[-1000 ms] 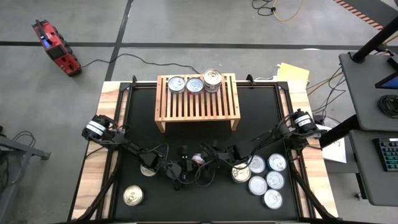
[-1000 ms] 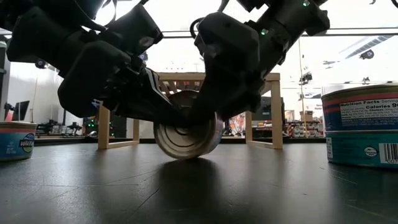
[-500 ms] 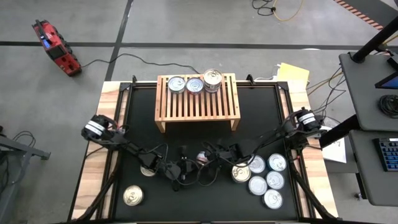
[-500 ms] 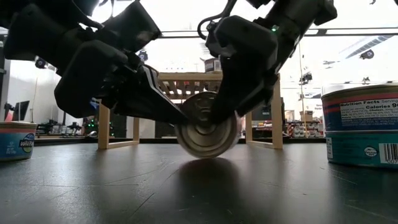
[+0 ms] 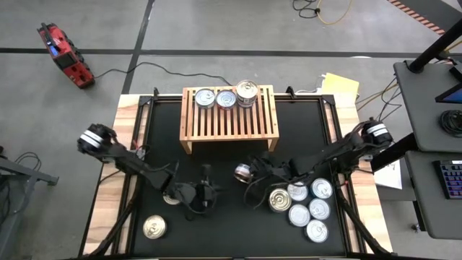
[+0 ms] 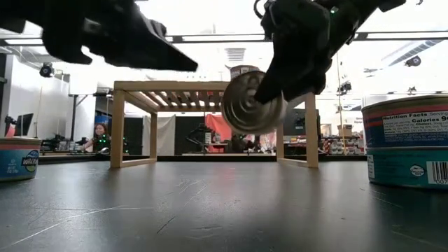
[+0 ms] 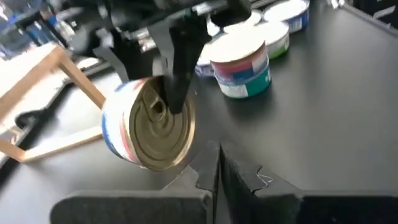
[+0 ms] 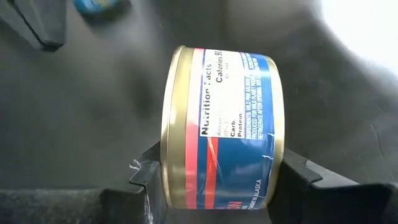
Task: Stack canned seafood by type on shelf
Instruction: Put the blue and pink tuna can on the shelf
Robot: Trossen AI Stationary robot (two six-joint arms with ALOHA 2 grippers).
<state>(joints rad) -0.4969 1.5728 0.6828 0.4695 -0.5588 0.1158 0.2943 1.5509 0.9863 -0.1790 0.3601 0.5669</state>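
The can's lid [image 7: 160, 130] faces the robot's closed left gripper, so the robot should turn the can's round side [image 7: 118, 122] toward that gripper, then open the left gripper and grip the can by both ends.
My right gripper [image 5: 247, 173] is shut on a gold can with a blue and red label [image 8: 221, 130], held on edge above the black mat, in front of the shelf [image 5: 229, 115]. The wooden slatted shelf carries four cans along its far edge [image 5: 226, 98], the right two stacked. My left gripper [image 5: 208, 189] hovers shut and empty just left of the held can, its dark fingers [image 7: 217, 171] pointing toward the can's lid [image 7: 155, 127]. More cans stand on the mat at the right [image 5: 299, 204] and near left [image 5: 154, 227]. My right gripper pinches the can by its two flat ends, one finger on the lid end [image 8: 169, 158] and one on the bottom end [image 8: 278, 158]. The fingers slant down from the table's right side. The can hangs clear of the mat [image 6: 252, 105], turned on edge with its lid facing left.
Several cans cluster on the mat under the right arm [image 5: 309, 209]. One can lies beneath the left arm [image 5: 172, 196]. In the low view a blue-labelled stack stands at the near right [image 6: 406, 140] and a low can at the left [image 6: 17, 159]. Bare mat lies before the shelf.
The can stood on its rim on the mat between both grippers. My right gripper has lifted it clear and carried it toward the right and the shelf. My left gripper has come off the can, risen and drawn back toward the left.
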